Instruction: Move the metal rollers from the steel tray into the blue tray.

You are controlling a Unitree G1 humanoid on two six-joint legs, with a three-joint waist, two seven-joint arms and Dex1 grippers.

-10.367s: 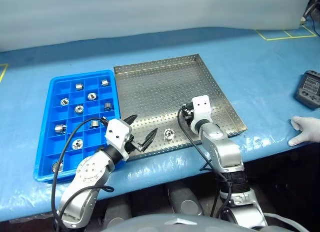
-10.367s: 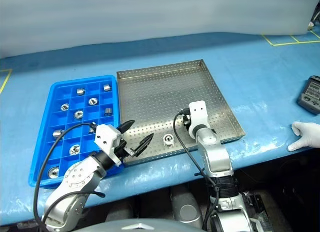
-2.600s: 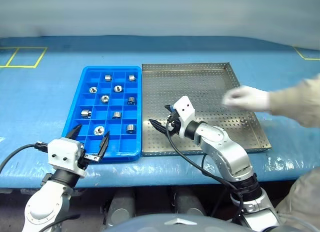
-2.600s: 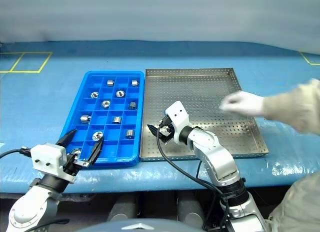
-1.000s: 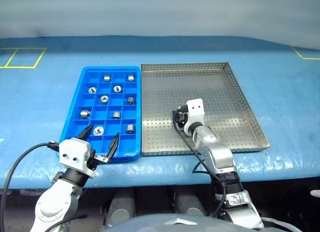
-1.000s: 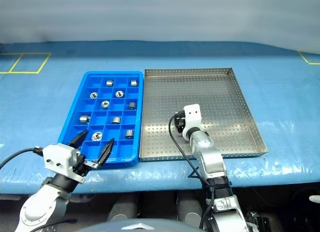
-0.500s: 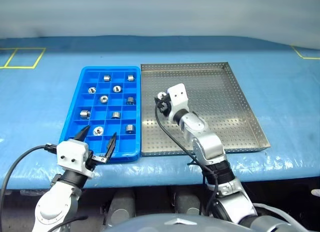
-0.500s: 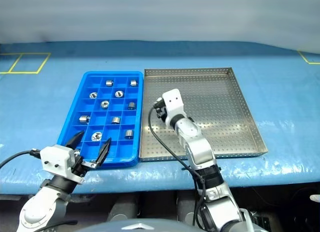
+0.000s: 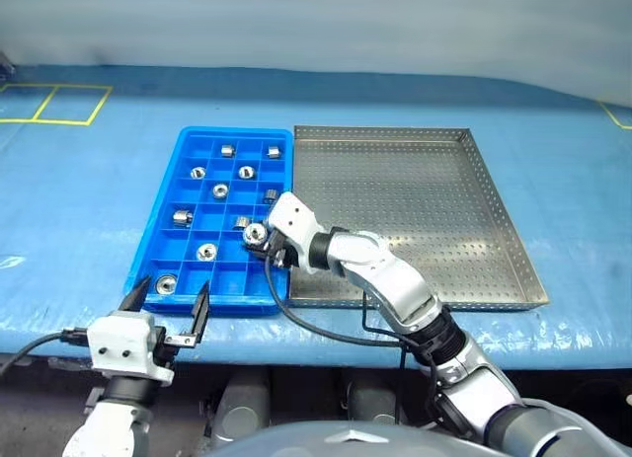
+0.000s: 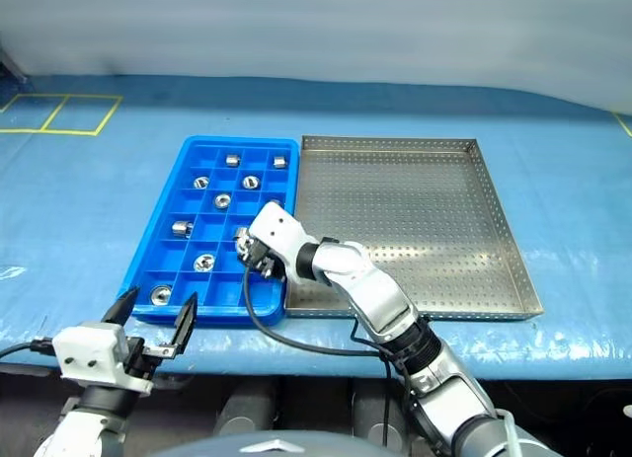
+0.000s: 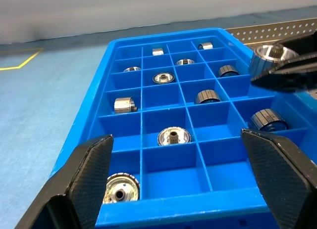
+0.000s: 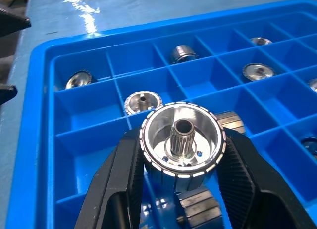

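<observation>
The metal roller point(image 9: 255, 233) hangs with its hole up near the empty front-row compartment point(image 9: 230, 281). My right gripper should keep lowering it there until it sits inside, then let go.
My right gripper point(image 9: 259, 240) is shut on a shiny metal roller point(image 9: 255, 234) and holds it just above the blue tray point(image 9: 148, 252), over the right-hand column near the front. In the right wrist view the roller point(image 12: 182, 138) sits hole-up between the two black fingers point(image 12: 124, 179). Several more rollers point(image 9: 220, 190) lie in separate compartments. The steel tray point(image 9: 415, 195) lies right beside the blue one, its perforated floor bare. Near the table's front edge my left gripper point(image 9: 166, 304) is open, pointing at the blue tray's near rim point(image 11: 168, 216).
A blue plastic sheet point(image 9: 79, 200) covers the table, with yellow tape lines point(image 9: 59, 100) at the far left. The two trays lie side by side with their edges touching. The right arm's black cable point(image 9: 326, 331) hangs over the table's front edge.
My right gripper has swung left with the roller, from over the steel tray to over the blue tray. The left gripper moved only a little, toward the table's front edge and slightly to the left, still open. The camera view has also shifted.
</observation>
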